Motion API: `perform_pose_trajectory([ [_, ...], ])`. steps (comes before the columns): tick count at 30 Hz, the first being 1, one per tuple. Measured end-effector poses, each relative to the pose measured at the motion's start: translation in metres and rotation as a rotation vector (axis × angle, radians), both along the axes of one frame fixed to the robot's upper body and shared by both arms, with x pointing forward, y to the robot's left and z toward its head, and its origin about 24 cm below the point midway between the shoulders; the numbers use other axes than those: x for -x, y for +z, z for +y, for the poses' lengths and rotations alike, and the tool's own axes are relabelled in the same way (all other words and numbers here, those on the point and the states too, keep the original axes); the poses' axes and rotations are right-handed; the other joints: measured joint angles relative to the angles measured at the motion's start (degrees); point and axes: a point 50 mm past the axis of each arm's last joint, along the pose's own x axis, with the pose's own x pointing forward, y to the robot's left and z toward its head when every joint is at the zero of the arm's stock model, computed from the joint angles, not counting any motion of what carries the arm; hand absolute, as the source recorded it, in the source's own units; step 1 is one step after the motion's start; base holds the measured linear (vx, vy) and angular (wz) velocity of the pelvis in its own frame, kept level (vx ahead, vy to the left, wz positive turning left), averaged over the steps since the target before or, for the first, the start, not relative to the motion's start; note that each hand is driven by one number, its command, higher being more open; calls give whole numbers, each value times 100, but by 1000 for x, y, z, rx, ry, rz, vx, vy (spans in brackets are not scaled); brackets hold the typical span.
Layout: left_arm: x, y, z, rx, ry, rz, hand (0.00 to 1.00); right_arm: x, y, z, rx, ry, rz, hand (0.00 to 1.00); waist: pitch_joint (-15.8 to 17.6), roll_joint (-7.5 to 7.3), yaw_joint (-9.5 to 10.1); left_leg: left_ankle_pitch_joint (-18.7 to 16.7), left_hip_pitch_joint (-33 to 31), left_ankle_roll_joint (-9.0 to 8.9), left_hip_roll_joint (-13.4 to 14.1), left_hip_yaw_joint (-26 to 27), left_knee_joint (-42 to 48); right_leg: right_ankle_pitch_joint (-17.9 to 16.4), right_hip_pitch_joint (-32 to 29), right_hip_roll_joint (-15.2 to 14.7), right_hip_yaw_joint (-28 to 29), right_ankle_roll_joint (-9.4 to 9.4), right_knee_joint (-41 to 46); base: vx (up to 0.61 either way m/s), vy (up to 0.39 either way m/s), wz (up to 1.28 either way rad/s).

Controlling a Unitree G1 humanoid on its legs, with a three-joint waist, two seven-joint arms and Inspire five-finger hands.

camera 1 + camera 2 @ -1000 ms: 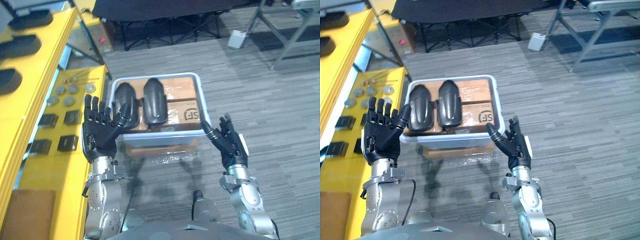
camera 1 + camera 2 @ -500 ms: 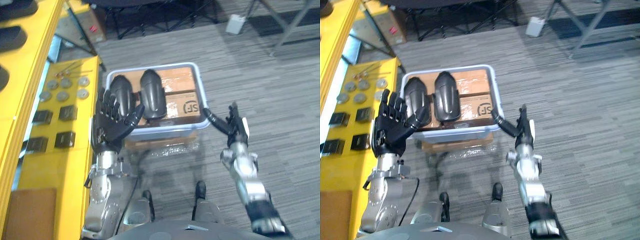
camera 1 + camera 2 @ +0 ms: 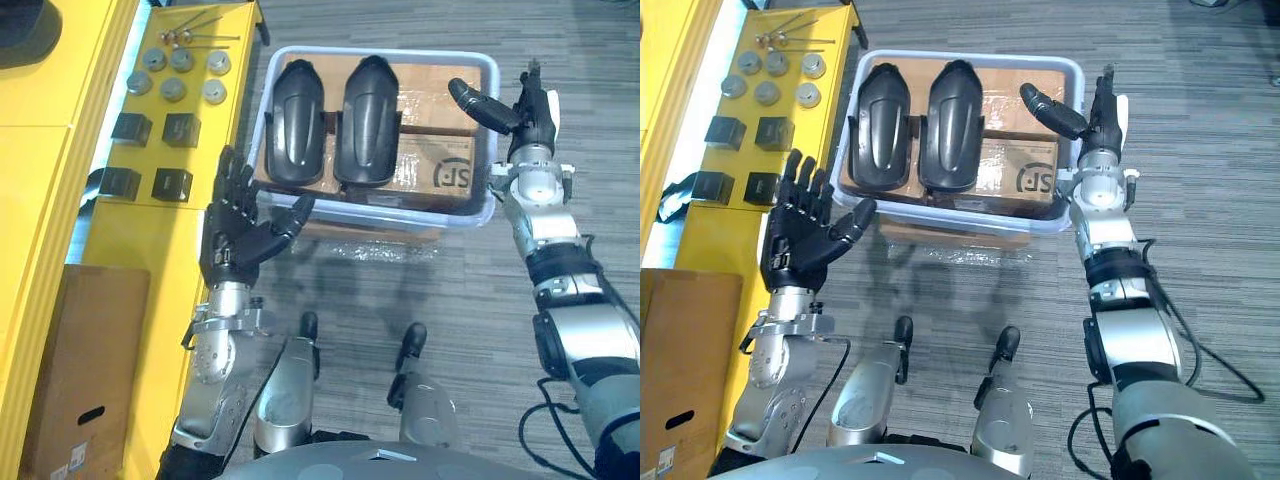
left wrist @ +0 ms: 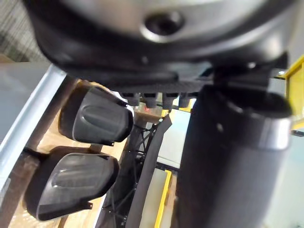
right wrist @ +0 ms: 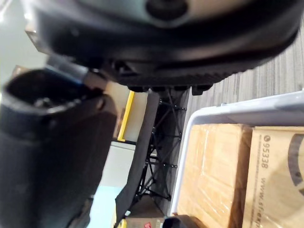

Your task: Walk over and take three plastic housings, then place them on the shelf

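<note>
The black housing rests with its domed back up and its edges curving down to the boxes, so the robot should expect an empty hollow under the housing when lifting it.
Two black plastic housings lie side by side on cardboard boxes inside a white bin. In the left wrist view both housings show past the hand. My left hand is open with fingers spread, just outside the bin's near left corner, touching nothing. The right hand is open too, held at the bin's right rim with its thumb reaching over the boxes. The bin's rim appears in the right wrist view.
A yellow shelf runs along the left, carrying round metal discs and small black blocks. A brown cardboard box stands at the lower left. The bin rests on a carton over grey carpet.
The camera has moved closer and looks down more steeply on the bin. My right hand has gone forward to the bin's right rim. The left hand stays open by the near left corner.
</note>
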Motion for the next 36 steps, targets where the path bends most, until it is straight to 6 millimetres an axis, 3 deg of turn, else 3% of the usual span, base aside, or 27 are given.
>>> perform_pose_trajectory([
  [5, -9, -7, -13, -16, -51, 27, 100, -11, 29, 6, 101, 32, 39, 100, 193, 137, 112, -3, -196, 1, 10, -52, 174, 1, -93, 20, -46, -2, 32, -63, 9, 4],
  [9, -13, -13, -22, -24, -81, 55, 100, -16, 39, 8, 144, 28, 76, 100, 265, 225, 167, -2, -325, 2, 24, -105, 249, -4, -192, 36, -84, -11, 103, -55, -1, 4],
  [17, -14, -19, -25, -18, -61, 94, 100, -18, 30, -2, 186, -48, 201, 100, 309, 288, 288, 37, -371, 9, 18, -154, 250, -4, -192, 32, -176, -12, 107, -14, 1, 4],
  [22, -16, -22, -31, -10, -69, 110, 100, -14, 47, -22, 216, -132, 212, 100, 396, 483, 448, 102, -398, -6, 10, -213, 186, -6, -214, 28, -241, -16, 109, -8, -4, 5],
  [36, -14, -37, -43, -13, -98, 180, 100, -7, 60, -44, 388, -220, 272, 100, 388, 508, 750, 460, -505, -79, -7, -492, -269, -93, -403, -12, -574, -125, 225, -12, -15, 10],
])
